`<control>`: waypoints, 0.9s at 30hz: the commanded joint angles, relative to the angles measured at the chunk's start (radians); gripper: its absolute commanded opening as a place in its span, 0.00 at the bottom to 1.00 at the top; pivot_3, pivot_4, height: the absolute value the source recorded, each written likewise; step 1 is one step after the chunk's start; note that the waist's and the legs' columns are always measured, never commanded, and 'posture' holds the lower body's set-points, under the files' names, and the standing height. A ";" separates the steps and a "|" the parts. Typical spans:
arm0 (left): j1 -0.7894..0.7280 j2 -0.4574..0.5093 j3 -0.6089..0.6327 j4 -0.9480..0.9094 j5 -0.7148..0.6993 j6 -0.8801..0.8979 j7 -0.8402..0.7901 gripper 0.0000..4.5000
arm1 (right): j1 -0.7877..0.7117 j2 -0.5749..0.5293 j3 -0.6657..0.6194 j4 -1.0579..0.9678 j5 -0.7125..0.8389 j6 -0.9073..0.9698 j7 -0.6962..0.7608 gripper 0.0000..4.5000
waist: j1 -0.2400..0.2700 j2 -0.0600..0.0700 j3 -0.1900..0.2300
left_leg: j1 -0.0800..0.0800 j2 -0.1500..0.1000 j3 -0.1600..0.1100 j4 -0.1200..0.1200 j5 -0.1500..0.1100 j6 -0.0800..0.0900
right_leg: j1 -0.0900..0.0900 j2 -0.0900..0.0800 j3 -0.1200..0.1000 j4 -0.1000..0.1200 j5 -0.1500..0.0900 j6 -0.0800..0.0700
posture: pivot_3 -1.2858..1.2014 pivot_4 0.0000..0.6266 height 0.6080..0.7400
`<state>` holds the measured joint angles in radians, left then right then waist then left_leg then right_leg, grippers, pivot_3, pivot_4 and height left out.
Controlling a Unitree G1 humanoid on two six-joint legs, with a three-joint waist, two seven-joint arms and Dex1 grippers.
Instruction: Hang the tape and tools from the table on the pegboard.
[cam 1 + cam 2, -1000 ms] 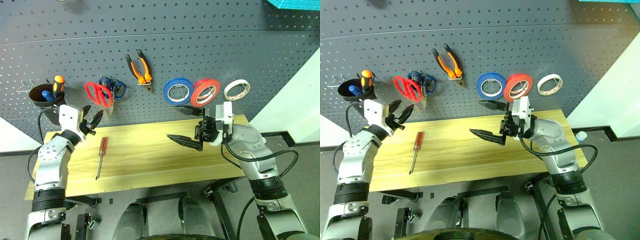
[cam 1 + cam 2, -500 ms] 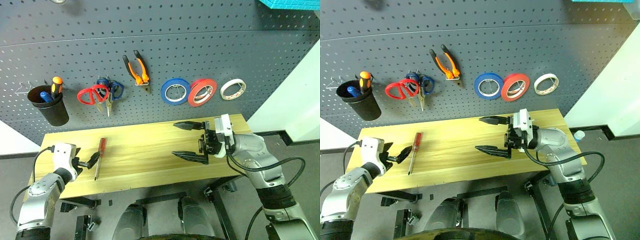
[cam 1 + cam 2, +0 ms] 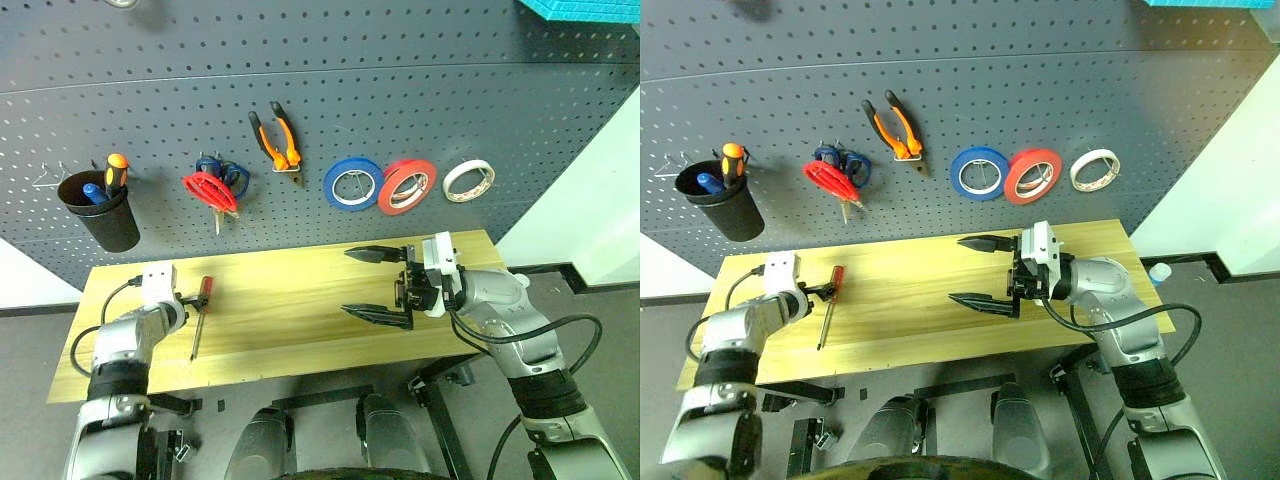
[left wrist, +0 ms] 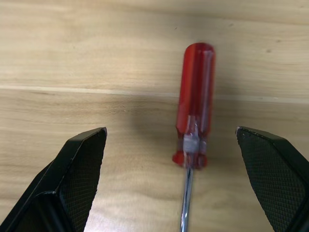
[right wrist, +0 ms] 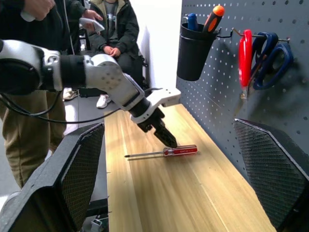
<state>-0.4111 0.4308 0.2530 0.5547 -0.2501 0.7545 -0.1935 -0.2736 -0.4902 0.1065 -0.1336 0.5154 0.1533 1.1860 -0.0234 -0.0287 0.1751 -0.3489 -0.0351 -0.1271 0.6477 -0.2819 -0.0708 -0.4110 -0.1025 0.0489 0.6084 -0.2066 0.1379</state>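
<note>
My gripper will lower the slim red-handled screwdriver shaft-first into the black cup, and its handle should rise above the cup's rim, as the orange-handled screwdriver's handle does.
A slim red-handled screwdriver lies on the left part of the table. My left gripper is low over its handle, open, with the fingers spread to either side and not touching it. Over the table's right half, my right gripper is held open with nothing between its fingers. On the pegboard hang the red-handled scissors, the orange-and-black pliers and the whitish tape.
Blue-handled scissors hang behind the red ones. A blue roll and a red roll hang beside the tape. A black cup holds an orange-handled screwdriver. People stand and sit beyond the table's left end.
My left gripper dropped from the red scissors on the pegboard to the table, opened wide, and closed in on the screwdriver handle. The scissors stay hanging. My right arm drew back a little from the pegboard, toward the table's front.
</note>
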 commanded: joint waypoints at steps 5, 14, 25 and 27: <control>-0.169 0.030 -0.022 0.335 0.050 -0.113 -0.070 1.00 | 0.030 -0.012 -0.034 -0.059 0.008 -0.011 -0.022 1.00 | 0.002 0.000 0.000 | -0.001 0.000 0.000 0.000 0.000 0.000 | 0.000 0.000 0.000 -0.002 0.000 0.000 | 0.50 0.19 1.00; -0.241 0.028 -0.013 0.527 0.062 -0.206 -0.097 0.42 | 0.040 -0.022 -0.043 -0.070 0.007 -0.013 -0.040 1.00 | 0.002 0.000 0.000 | -0.003 0.000 0.000 -0.001 0.000 0.000 | 0.000 0.000 0.000 -0.007 0.002 0.003 | 0.50 0.19 1.00; -0.006 0.085 -0.068 0.130 0.070 -0.226 -0.247 0.20 | 0.011 -0.015 -0.032 -0.077 0.025 -0.003 -0.034 1.00 | -0.022 0.000 0.000 | -0.005 0.000 0.000 -0.001 0.000 0.000 | 0.000 0.000 0.000 -0.010 0.005 0.001 | 0.49 0.19 1.00; 0.159 0.121 -0.050 -0.122 0.038 -0.251 -0.317 0.20 | -0.011 -0.006 -0.039 -0.088 0.060 0.019 -0.031 1.00 | -0.034 0.000 0.000 | -0.006 0.000 0.001 -0.002 0.000 0.000 | -0.002 0.000 0.000 -0.011 0.006 0.000 | 0.50 0.19 1.00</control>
<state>-0.3101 0.5092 0.1850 0.6083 -0.1892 0.5301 -0.4571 -0.2567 -0.5017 0.0900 -0.1734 0.5330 0.1666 1.1489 -0.0578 -0.0289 0.1753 -0.3568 -0.0345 -0.1264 0.6452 -0.2820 -0.0709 -0.4154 -0.1028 0.0494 0.5980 -0.2010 0.1380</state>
